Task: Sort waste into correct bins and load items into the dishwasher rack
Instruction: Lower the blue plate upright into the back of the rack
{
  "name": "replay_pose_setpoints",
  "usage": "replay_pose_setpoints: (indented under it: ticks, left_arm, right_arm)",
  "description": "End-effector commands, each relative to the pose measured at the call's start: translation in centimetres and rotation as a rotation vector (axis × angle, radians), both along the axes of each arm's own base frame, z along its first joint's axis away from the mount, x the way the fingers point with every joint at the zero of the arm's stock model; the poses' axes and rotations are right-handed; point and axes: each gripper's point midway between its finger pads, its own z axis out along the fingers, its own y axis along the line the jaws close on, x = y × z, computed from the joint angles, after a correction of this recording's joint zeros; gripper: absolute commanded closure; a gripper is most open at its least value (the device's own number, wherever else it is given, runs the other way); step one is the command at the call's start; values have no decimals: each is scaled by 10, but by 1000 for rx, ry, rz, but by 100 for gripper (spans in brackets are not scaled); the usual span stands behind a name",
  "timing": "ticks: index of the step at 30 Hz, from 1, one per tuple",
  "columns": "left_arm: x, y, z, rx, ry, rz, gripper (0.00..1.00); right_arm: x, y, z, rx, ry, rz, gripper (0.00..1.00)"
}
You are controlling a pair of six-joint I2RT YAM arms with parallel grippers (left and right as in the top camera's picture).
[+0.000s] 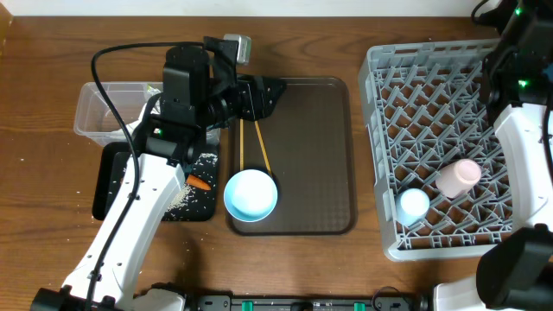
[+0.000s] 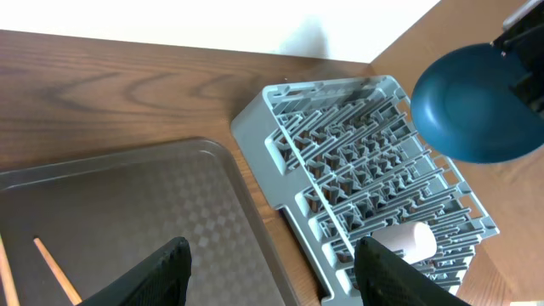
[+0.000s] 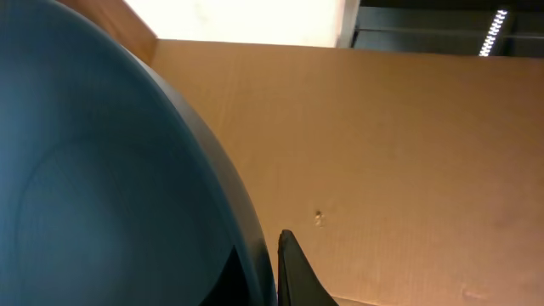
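Next, I swing my right gripper back inward and lower the large blue plate (image 2: 476, 106) into the rack's empty back part (image 1: 441, 97), because the plate sticks out past the rack's outer edge.
My right gripper (image 3: 270, 265) is shut on the rim of the large blue plate (image 3: 110, 170). The left wrist view shows the plate (image 2: 476, 102) held up above the far side of the grey dishwasher rack (image 1: 432, 112). The pink cup (image 1: 458, 175) and the light-blue cup (image 1: 413, 205) lie in the rack's near part. My left gripper (image 1: 263, 93) is open and empty above the back of the brown serving tray (image 1: 320, 155). The chopsticks (image 1: 255, 147) and the white-inside bowl (image 1: 251, 194) lie on that tray. A carrot (image 1: 200, 182) and rice lie in the black tray (image 1: 108, 186).
The clear tub (image 1: 104, 108) stands behind the black tray at the left, partly under my left arm. A bare strip of wooden table runs between the serving tray and the rack (image 2: 340, 170). A few rice grains lie on the table near the black tray.
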Motion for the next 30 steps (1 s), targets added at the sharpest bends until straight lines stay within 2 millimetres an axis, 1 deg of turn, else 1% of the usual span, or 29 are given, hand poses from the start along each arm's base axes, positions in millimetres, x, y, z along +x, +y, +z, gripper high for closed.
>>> replay_pose_setpoints:
  ticks: [1,4,6,9,12,14,22,23,24,27,30]
  left_arm:
    - [2,1,-4,23,-11,-16,38]
    - [2,2,-9,37,1,-16,38]
    - [3,5,-13,53,10,6,38]
    - [5,9,-16,71,15,31,38]
    - [6,11,-16,76,15,39,38]
    - [6,11,-16,76,15,39,38]
    - [6,11,-17,78,21,39,38]
    - [5,11,-18,78,22,39,38]
    - [5,11,-18,78,23,39,38]
    - [5,11,-19,79,27,39,38]
    - [4,11,-19,80,30,39,38]
  right_arm:
    - [10,-9,-15,-32,32,-41,99]
    - [19,-19,-22,-62,-28,-121,99]
    - [24,-24,-31,-94,-34,-172,99]
    - [32,-22,-48,-114,-7,-195,99]
    - [41,-12,-64,-115,25,-175,99]
    - [45,-4,-69,-115,33,-157,99]
    - [56,31,-71,-118,39,-90,99]
    - [57,34,-72,-118,45,-84,95]
    - [57,39,-73,-119,55,-78,87]
    - [60,54,-78,-108,61,-54,69]
    - [62,70,-82,-105,81,-23,60]
